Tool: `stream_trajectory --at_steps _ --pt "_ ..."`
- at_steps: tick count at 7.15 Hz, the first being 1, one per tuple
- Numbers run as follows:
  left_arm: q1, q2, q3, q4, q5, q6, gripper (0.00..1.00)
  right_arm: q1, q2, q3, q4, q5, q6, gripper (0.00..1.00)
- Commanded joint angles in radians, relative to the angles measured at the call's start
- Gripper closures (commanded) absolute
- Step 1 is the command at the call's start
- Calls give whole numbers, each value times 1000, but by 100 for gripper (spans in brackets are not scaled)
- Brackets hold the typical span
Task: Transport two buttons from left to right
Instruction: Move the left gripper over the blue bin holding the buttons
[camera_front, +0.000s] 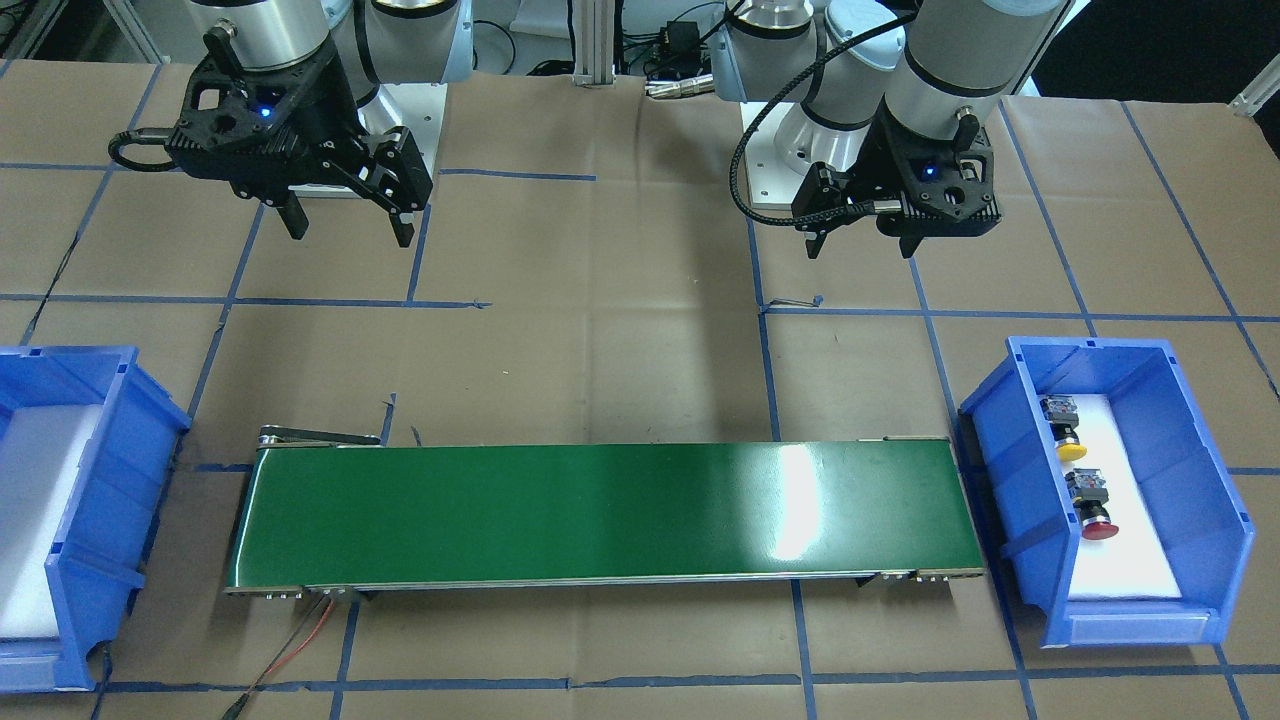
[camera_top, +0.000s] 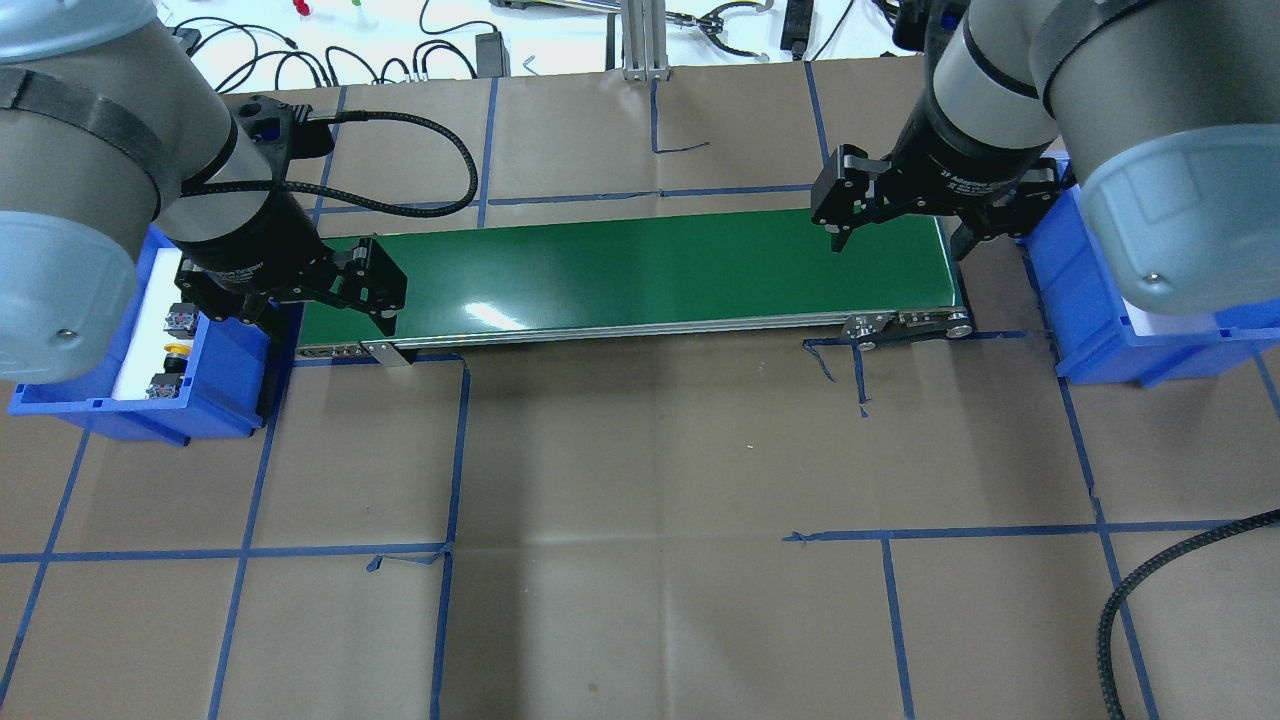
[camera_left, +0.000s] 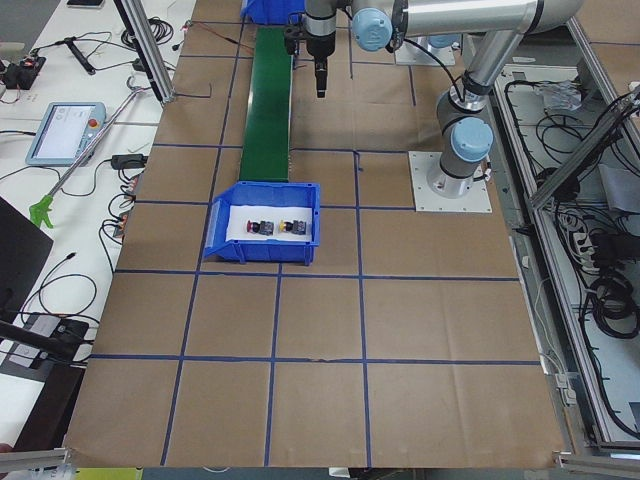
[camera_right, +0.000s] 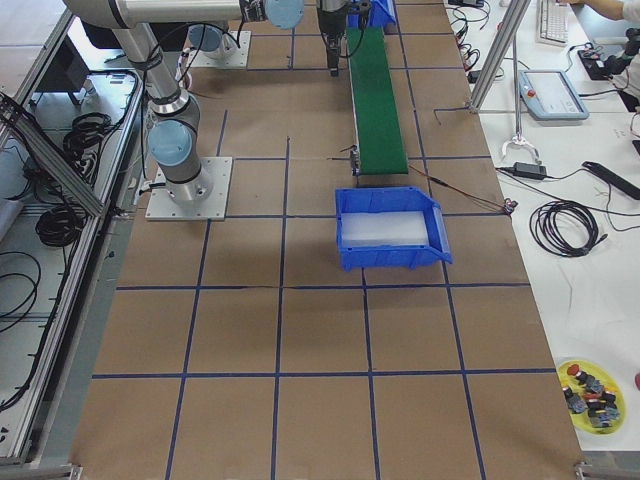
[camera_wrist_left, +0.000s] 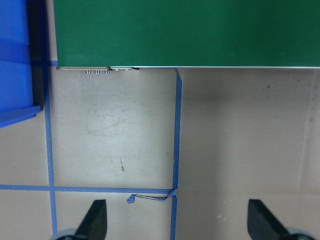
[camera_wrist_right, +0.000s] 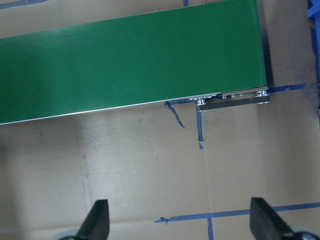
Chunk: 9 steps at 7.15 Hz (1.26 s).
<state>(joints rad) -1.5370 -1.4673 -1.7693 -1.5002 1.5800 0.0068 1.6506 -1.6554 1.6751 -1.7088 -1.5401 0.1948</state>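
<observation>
The yellow button (camera_front: 1064, 430) will travel toward the empty bin when the robot puts it on the green conveyor belt, because wires (camera_front: 308, 636) run to the belt.
The yellow-capped button (camera_front: 1066, 438) and the red-capped button (camera_front: 1093, 512) lie on white foam in a blue bin (camera_front: 1010, 470) at the conveyor's end on my left side. Both also show in the exterior left view, yellow (camera_left: 292, 227) and red (camera_left: 262, 228). My left gripper (camera_front: 863, 248) hangs open and empty above the table, short of that bin; its wrist view shows the fingers (camera_wrist_left: 95, 222) spread over bare paper. My right gripper (camera_front: 349, 234) is open and empty near the conveyor's other end, with its fingers (camera_wrist_right: 98, 221) wide apart.
A green conveyor belt (camera_front: 600, 515) runs between the two bins. A second blue bin (camera_front: 110, 500) with white foam and nothing in it stands at the end on my right. Blue tape lines grid the brown paper. A yellow dish of spare parts (camera_right: 590, 392) sits off the table.
</observation>
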Motion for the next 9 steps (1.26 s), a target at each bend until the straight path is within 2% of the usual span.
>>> stream_trajectory --at_steps 1,9 --pt "0 -2 1 0 0 -2 0 0 0 0 0 0 0 0" --pt "0 13 -4 -8 1 1 0 0 0 0 -2 0 0 0"
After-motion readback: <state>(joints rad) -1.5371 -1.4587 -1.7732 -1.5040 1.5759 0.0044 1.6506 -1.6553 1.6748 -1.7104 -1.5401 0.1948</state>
